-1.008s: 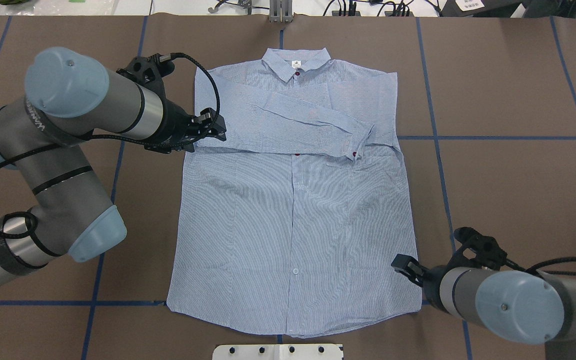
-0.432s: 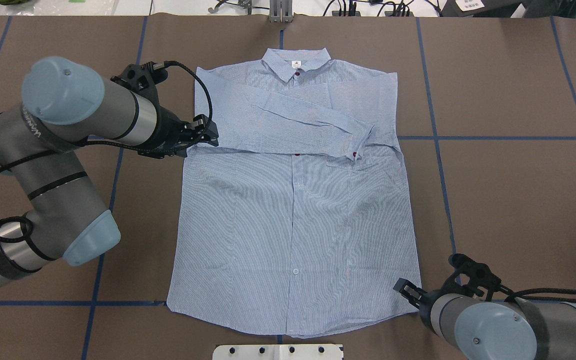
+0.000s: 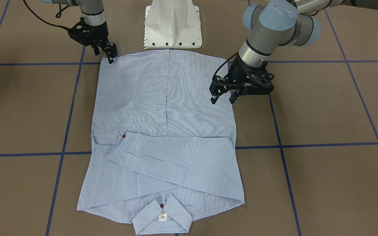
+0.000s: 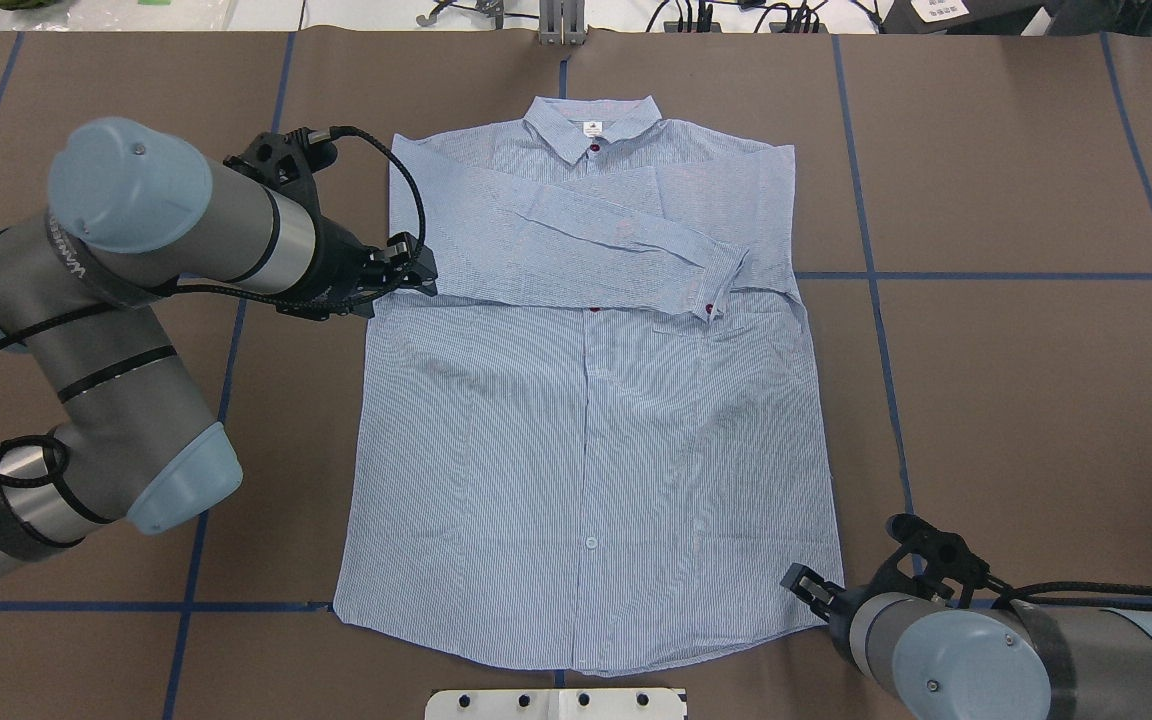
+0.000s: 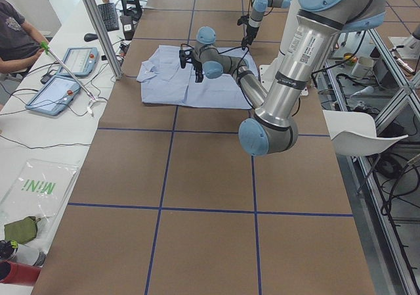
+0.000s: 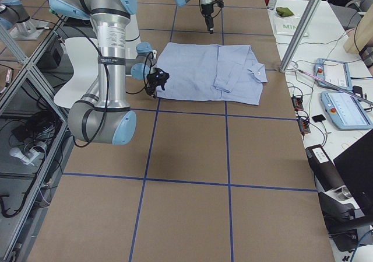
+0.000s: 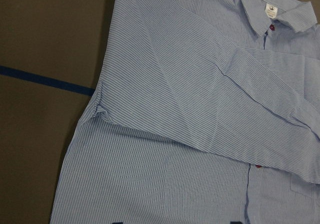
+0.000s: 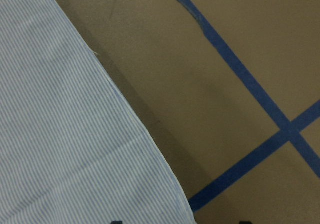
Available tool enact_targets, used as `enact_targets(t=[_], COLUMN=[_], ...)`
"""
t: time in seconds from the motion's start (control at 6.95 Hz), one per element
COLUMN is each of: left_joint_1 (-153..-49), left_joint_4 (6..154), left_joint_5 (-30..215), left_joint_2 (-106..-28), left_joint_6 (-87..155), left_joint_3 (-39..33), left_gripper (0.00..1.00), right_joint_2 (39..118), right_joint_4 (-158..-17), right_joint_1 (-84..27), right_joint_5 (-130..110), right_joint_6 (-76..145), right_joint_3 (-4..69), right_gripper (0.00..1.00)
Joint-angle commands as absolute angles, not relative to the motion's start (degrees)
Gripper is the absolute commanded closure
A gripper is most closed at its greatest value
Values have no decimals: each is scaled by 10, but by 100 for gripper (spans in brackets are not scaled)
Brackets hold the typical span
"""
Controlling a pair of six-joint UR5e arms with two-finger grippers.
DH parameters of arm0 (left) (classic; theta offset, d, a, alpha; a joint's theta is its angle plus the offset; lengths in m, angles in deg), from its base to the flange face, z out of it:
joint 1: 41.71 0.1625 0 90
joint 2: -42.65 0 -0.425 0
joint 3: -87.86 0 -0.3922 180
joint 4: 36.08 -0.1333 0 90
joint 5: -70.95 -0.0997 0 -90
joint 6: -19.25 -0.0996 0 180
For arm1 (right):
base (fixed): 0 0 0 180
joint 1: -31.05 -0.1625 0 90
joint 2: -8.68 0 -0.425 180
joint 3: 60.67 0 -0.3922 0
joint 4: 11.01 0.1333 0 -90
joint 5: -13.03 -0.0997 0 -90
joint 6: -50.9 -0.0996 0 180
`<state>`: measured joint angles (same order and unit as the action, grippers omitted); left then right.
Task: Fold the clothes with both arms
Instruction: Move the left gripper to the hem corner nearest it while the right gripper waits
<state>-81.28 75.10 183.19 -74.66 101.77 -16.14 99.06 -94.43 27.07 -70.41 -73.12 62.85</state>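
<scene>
The hem [image 3: 140, 52] should cover both sleeves and leave the collar in view when I fold it over, because a long flat part [image 3: 138, 94] of the shirt lies between the hem and the sleeves.
The pinstriped shirt [image 4: 586, 430] lies flat and face up on the brown table, collar [image 4: 591, 120] at the far side. Both sleeves are folded across the chest, one cuff [image 4: 721, 290] near the pocket. My left gripper [image 4: 411, 265] hovers open at the shirt's left side seam by the armpit [image 7: 100, 109], holding nothing. It also shows in the front view as the gripper [image 3: 223, 96] on the right. My right gripper [image 4: 804, 585] is open low at the hem's right corner [image 8: 165, 184]. In the front view the right gripper [image 3: 110, 56] touches or nearly touches that corner.
The white pedestal base [image 3: 172, 23] stands just behind the hem. Blue tape lines [image 4: 986, 275] grid the brown table. Beyond the collar end runs a side bench with tablets [image 5: 62, 91] and a seated person [image 5: 16, 39]. A metal post [image 4: 561, 25] stands at the far edge.
The left gripper drew back a little to the left, off the sleeve fold to the side seam. The right gripper moved toward the robot, down to the hem corner.
</scene>
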Motion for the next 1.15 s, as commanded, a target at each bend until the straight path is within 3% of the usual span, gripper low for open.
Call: enact_targets(t=[0.0, 0.43, 0.72, 1.01], left_joint_1=[-813, -813, -813, -817], left_joint_4=[751, 751, 750, 748], left_joint_5=[1832, 1832, 1831, 1828], left_joint_2=[-746, -747, -747, -719], left_joint_6=[1018, 1020, 1020, 1026], left_joint_3=[-161, -162, -165, -185], left_gripper=[23, 23, 23, 23], right_joint_2=[984, 989, 991, 989], right_joint_4=[-944, -946, -950, -966], right_joint_1=[273, 271, 277, 275], right_joint_5=[-705, -709, -711, -720], right_joint_6=[-731, -732, -732, -732], right_joint_3=[621, 623, 628, 650], right_gripper=[30, 86, 100, 100])
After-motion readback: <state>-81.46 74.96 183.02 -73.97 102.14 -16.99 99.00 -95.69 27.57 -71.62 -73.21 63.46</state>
